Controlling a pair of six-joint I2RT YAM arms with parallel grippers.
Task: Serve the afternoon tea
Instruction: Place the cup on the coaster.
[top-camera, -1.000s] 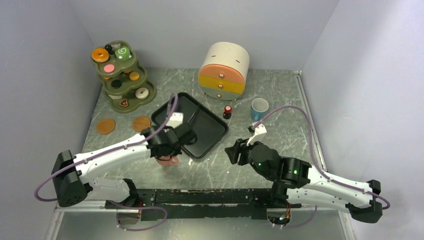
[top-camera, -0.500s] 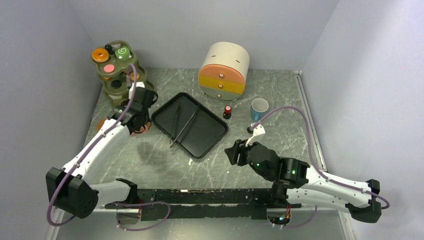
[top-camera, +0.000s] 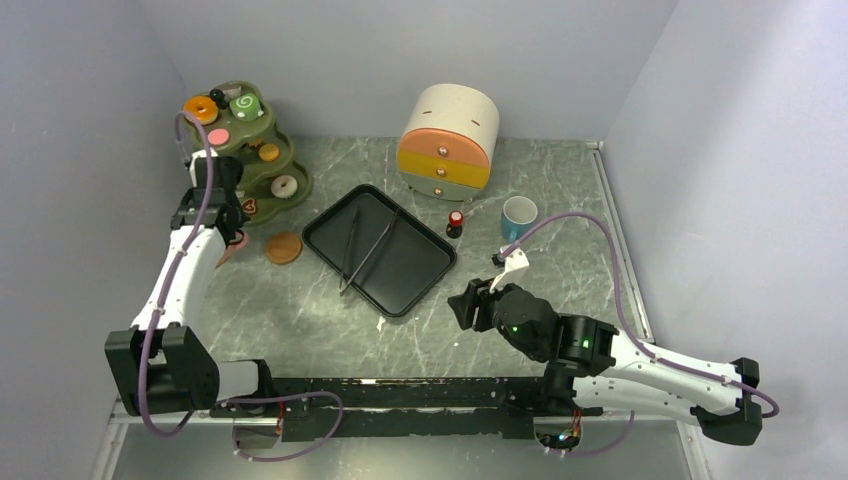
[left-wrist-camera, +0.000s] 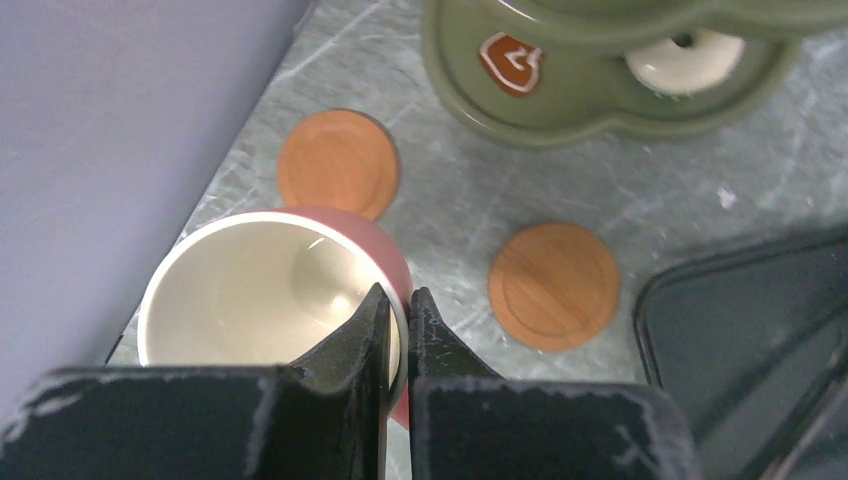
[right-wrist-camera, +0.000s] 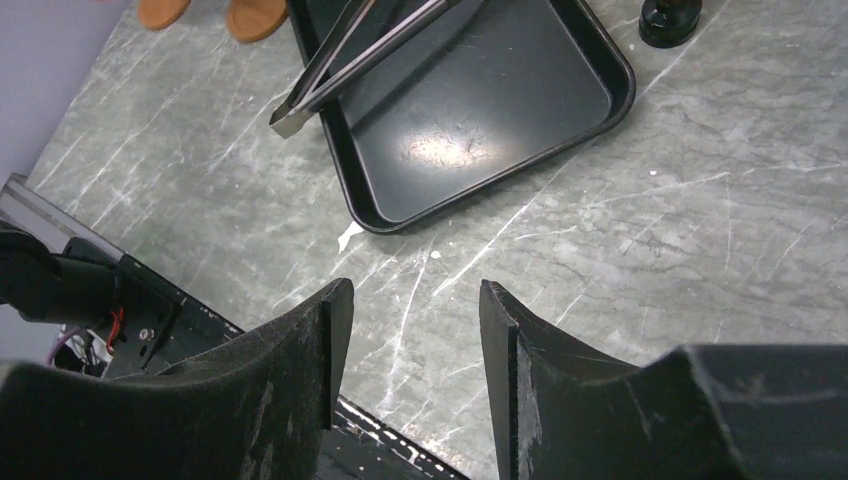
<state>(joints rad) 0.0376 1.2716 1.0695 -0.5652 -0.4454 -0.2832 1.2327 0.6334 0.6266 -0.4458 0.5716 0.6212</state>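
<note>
The orange saucer (left-wrist-camera: 340, 160) near the wall is empty and the pink cup (left-wrist-camera: 265, 290) hangs upright, so my left gripper should now lower it until its bottom rests there.
My left gripper (left-wrist-camera: 398, 295) is shut on the rim of the pink cup (left-wrist-camera: 270, 290), one finger inside and one outside. It holds the cup above the table's left edge, just near of one orange saucer (left-wrist-camera: 338, 163); a second saucer (left-wrist-camera: 553, 285) lies to the right. In the top view the left gripper (top-camera: 222, 225) is beside the olive stand (top-camera: 228, 165), which carries an orange doughnut (top-camera: 201, 109), a green swirl roll (top-camera: 244, 104), a white doughnut (top-camera: 284, 185) and a cookie (top-camera: 248, 206). The blue cup (top-camera: 518, 215) stands at the back right. My right gripper (right-wrist-camera: 405, 340) is open and empty.
A black tray (top-camera: 420, 262) with tongs (top-camera: 365, 250) lies mid-table; it also shows in the right wrist view (right-wrist-camera: 600, 90). A round drawer cabinet (top-camera: 448, 140) stands behind it, and a small red-capped bottle (top-camera: 455, 222) beside it. The left wall is close to the pink cup.
My left arm has swung from the tray's near-left corner to the far left by the stand, carrying the pink cup. The right arm has not moved.
</note>
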